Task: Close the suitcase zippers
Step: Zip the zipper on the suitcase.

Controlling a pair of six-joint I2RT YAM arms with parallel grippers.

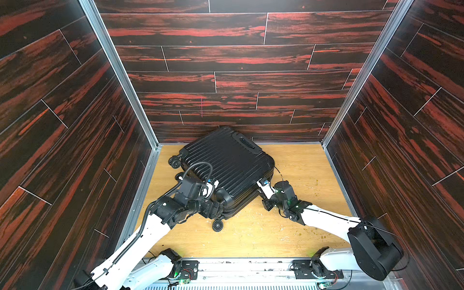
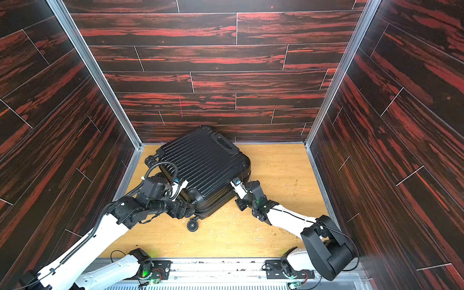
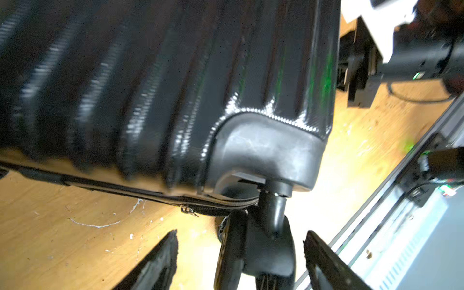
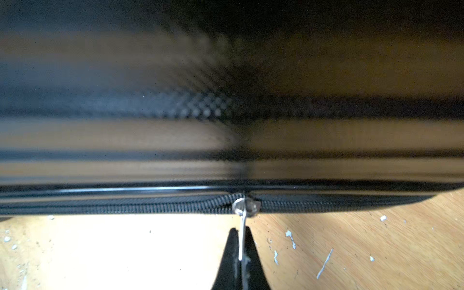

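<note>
The caster wheel [image 3: 268, 253] stands free inside the robot's open left gripper, so the left gripper should clamp the caster's stem [image 3: 273, 209] to hold the suitcase steady while the right gripper pulls the tab.
The black ribbed suitcase [image 1: 226, 163] [image 2: 200, 163] lies flat on the wooden table, shells together, handle recess facing up. In the right wrist view my right gripper [image 4: 241, 229] is shut on the silver pull tab [image 4: 241, 241] of a slider [image 4: 246, 206] on the zippers' track [image 4: 125, 207], along the case's right side [image 1: 261, 183]. My left gripper [image 3: 240, 237] [image 1: 218, 208] is open at the near corner. A caster wheel [image 3: 263, 251] stands between its fingers [image 3: 165, 253], apart from both. A second small pull [image 3: 188, 209] hangs on the track just beyond.
Dark red wood-pattern walls close in the back and both sides; the suitcase's far corner almost reaches the back wall. An aluminium rail [image 1: 251, 266] with the arm bases runs along the front. Bare table [image 1: 301, 163] lies to the right of the case.
</note>
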